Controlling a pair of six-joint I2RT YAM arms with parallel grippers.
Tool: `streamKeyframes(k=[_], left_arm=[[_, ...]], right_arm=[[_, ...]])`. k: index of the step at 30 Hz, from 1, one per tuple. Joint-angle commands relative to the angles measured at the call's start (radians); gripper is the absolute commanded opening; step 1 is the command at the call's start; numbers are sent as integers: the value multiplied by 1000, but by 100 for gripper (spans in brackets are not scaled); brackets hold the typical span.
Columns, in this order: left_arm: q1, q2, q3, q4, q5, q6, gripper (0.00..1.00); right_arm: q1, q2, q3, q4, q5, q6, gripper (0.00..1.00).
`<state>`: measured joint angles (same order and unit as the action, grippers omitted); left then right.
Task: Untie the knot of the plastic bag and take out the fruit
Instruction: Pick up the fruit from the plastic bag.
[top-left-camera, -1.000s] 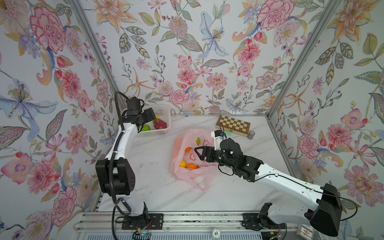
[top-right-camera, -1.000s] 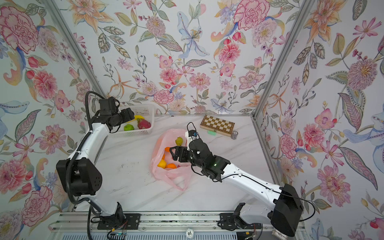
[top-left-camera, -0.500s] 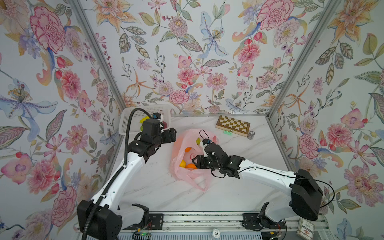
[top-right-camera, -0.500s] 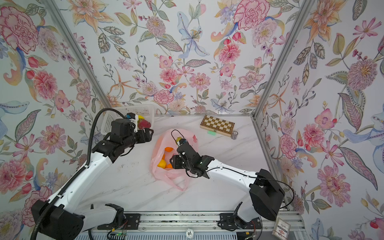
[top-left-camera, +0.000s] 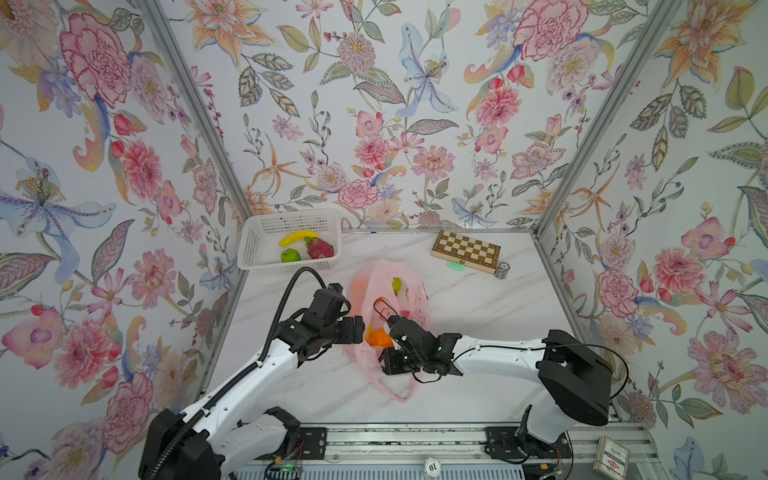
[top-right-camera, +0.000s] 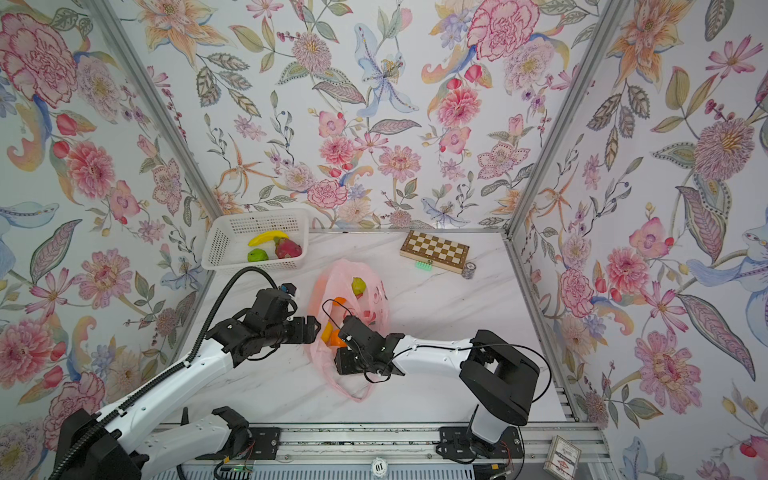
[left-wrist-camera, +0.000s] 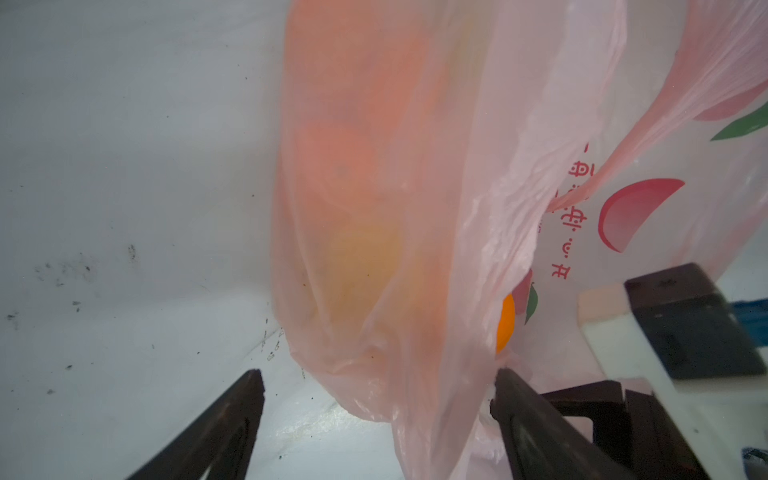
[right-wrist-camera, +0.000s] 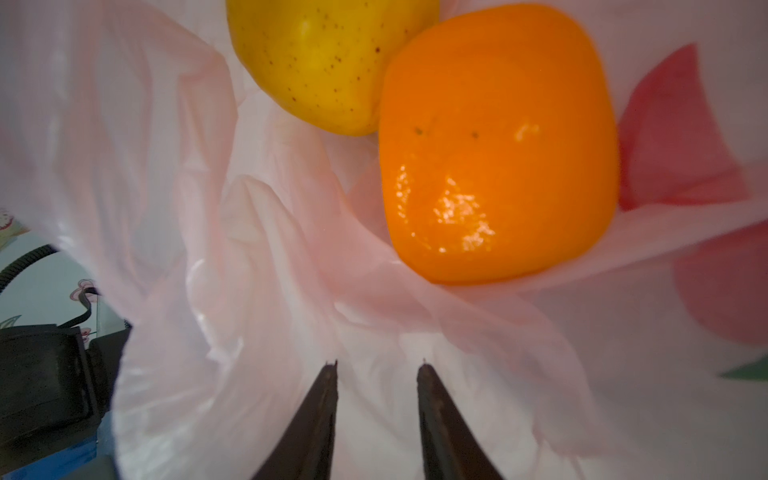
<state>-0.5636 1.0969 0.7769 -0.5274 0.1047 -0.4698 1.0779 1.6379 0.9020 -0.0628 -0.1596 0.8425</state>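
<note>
My right gripper is by the orange (top-left-camera: 380, 337), but the white basket stands beyond my left gripper. I should lift the orange out and pass it across.
The pink plastic bag (top-left-camera: 360, 291) lies open on the marble table, its loop handles trailing toward the front. No knot shows. Fruit sits inside: an orange (top-left-camera: 380, 338) (right-wrist-camera: 494, 145), a yellow one (right-wrist-camera: 328, 62) beside it, and a green-yellow one (top-right-camera: 358, 286) farther back. My left gripper (left-wrist-camera: 378, 386) (top-left-camera: 359, 330) is open at the bag's left side, and a fold of the film hangs between its fingers. My right gripper (right-wrist-camera: 377, 365) reaches into the bag's mouth just short of the orange. Its jaws stand a narrow gap apart, with only film behind them.
A white basket (top-left-camera: 253, 249) at the back left holds a banana (top-left-camera: 298, 237), a green fruit (top-left-camera: 290, 255) and a dragon fruit (top-left-camera: 320, 248). A chessboard (top-left-camera: 465, 250), a small green piece (top-left-camera: 456, 264) and a small can (top-left-camera: 502, 270) lie at the back right.
My left arm swung from the basket down to the bag's left side. The right gripper drew back toward the front of the bag, and its jaws narrowed.
</note>
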Motion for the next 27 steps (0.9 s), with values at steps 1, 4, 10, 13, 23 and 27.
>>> streamKeyframes(k=[1, 4, 10, 13, 23, 27], left_arm=[[-38, 22, -35, 55, 22, -45, 90], [-64, 54, -75, 81, 24, -60, 85], [-103, 98, -147, 85, 17, -83, 74], [-117, 104, -184, 105, 29, -94, 74], [-123, 101, -204, 121, -7, -100, 73], [-122, 99, -210, 121, -9, -109, 72]], right_arm=[[-9, -43, -3, -14, 39, 11, 36], [-17, -77, 4, -27, 82, 10, 38], [-28, -88, 54, -63, 214, 3, 43], [-39, -52, 93, -81, 259, 8, 53], [-52, 116, 216, -114, 368, 18, 83], [-55, 163, 216, -103, 332, -6, 81]])
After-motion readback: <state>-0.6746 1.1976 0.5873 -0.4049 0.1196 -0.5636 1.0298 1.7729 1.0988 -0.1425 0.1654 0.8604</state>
